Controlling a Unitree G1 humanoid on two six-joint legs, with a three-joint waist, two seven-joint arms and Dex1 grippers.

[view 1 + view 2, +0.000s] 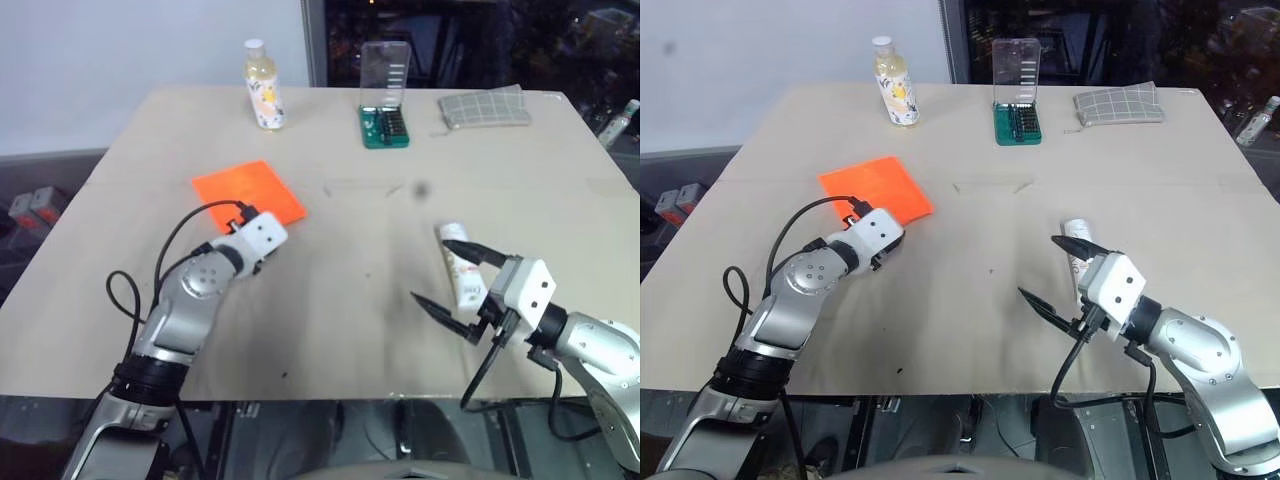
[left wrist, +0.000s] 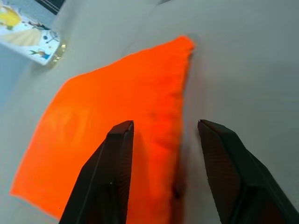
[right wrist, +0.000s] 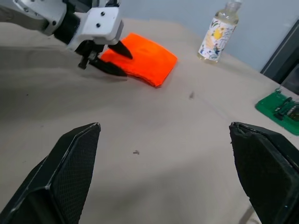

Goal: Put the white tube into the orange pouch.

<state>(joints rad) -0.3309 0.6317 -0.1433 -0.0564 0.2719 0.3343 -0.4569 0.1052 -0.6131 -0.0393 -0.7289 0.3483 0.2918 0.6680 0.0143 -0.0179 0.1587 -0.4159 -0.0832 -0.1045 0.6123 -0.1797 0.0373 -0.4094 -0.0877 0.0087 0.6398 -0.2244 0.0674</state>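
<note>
The pouch's upper layer will rise into a peak and open the pouch's opening when I lift it, because the orange pouch's edge (image 2: 175,149) shows a puckered hem (image 2: 176,105).
The orange pouch (image 1: 248,188) lies flat on the table (image 1: 340,320), left of centre. My left gripper (image 2: 166,125) is open and low at the pouch's near right edge, one finger over the fabric and the other over bare table beside it; the right wrist view also shows the left gripper (image 3: 128,65) there. The white tube (image 1: 462,272) lies on the table at the right, its cap end pointing away from me. My right gripper (image 1: 431,270) hangs wide open above the table just left of the tube, holding nothing.
At the table's far side stand a clear bottle (image 1: 264,85) with yellowish liquid, a green bit case (image 1: 384,125) with its clear lid up, and a folded grey checked cloth (image 1: 485,108). Bare tabletop separates the pouch and tube.
</note>
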